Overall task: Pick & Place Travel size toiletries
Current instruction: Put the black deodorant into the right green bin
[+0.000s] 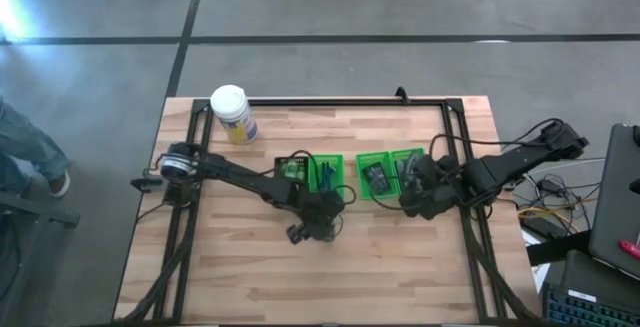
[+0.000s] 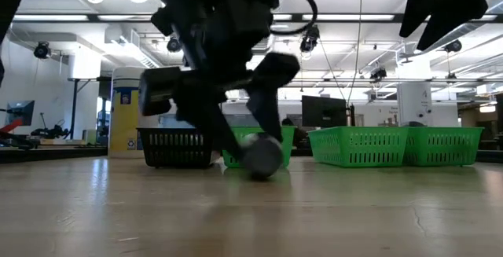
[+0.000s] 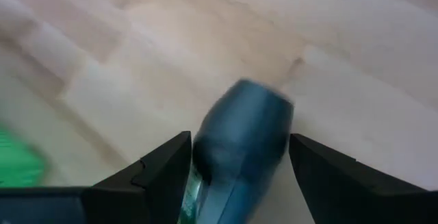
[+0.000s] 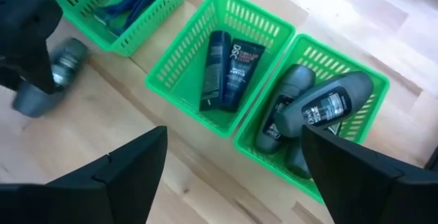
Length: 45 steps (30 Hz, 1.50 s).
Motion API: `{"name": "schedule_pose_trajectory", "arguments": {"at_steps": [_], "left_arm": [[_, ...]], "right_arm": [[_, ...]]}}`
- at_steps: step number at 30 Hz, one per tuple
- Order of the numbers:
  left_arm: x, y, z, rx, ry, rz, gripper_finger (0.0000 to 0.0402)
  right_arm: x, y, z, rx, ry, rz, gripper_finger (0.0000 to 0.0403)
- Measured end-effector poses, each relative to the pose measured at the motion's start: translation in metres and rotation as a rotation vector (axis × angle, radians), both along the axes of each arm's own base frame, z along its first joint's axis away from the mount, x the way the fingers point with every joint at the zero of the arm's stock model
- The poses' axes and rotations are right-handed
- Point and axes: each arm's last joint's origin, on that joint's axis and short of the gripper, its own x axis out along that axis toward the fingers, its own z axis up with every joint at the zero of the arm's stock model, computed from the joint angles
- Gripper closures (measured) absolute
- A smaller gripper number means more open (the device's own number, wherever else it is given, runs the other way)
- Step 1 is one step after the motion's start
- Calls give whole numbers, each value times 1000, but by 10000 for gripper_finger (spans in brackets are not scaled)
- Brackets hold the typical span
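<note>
My left gripper should lift the grey oval tube point(image 4: 66, 63) it is holding and hand it over, because the tray of grey tubes point(image 4: 313, 114) is by my right gripper.
My left gripper point(image 1: 316, 227) is low over the wood just near of the trays, shut on a dark grey oval tube point(image 3: 243, 142). The tube also shows in the low view point(image 2: 263, 156) and the right wrist view point(image 4: 51, 73). My right gripper point(image 1: 413, 199) hovers open above the green trays, with nothing between its fingers point(image 4: 130, 172). One green tray point(image 4: 219, 59) holds two dark flat tubes lying on its floor. The tray beside it point(image 4: 321, 114) holds several grey oval tubes. A third green tray point(image 4: 123, 5) holds thin dark-blue sticks. My left gripper holds the grey tube pinched between its two fingers point(image 3: 168, 166), which come at it from above and slant down. The tube's body point(image 3: 226, 162) fills the gap between them. Its rounded end point(image 2: 259, 167) hangs below the fingers right at the tabletop; whether it touches the wood I cannot tell.
A white-lidded, yellow-labelled jar point(image 1: 232, 113) stands at the far left of the table. A black tray point(image 1: 291, 169) sits left of the green ones. A dark frame rail point(image 1: 330, 102) runs along the table's far side. Bare wood point(image 1: 330, 277) lies toward the near edge.
</note>
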Motion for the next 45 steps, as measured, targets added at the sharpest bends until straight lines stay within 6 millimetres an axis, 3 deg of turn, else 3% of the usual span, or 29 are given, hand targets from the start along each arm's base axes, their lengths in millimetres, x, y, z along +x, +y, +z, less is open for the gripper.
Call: {"name": "schedule_pose_trajectory", "arguments": {"at_steps": [4, 11, 21, 30, 33, 39, 45], "left_arm": [[4, -4, -5, -59, 47, 45, 152], [9, -10, 13, -215, 156, 201, 171], [-3, -6, 12, -175, 319, 412, 179], [-13, -6, 46, -198, 240, 405, 136], [-24, -4, 41, -158, 319, 407, 121], [-35, 1, 9, -72, 334, 388, 117], [-37, 6, -1, -88, 318, 419, 117]], "right_arm": [[5, 2, -4, -4, 31, 14, 83], [12, 6, -10, 21, 55, 23, 94], [21, 11, -12, 41, 5, 34, 92], [26, 13, -18, 28, 35, 42, 60], [27, 13, -19, 28, 37, 42, 52], [28, 14, -18, 37, 17, 34, 54], [45, 21, -13, 103, -155, 51, 71]]}}
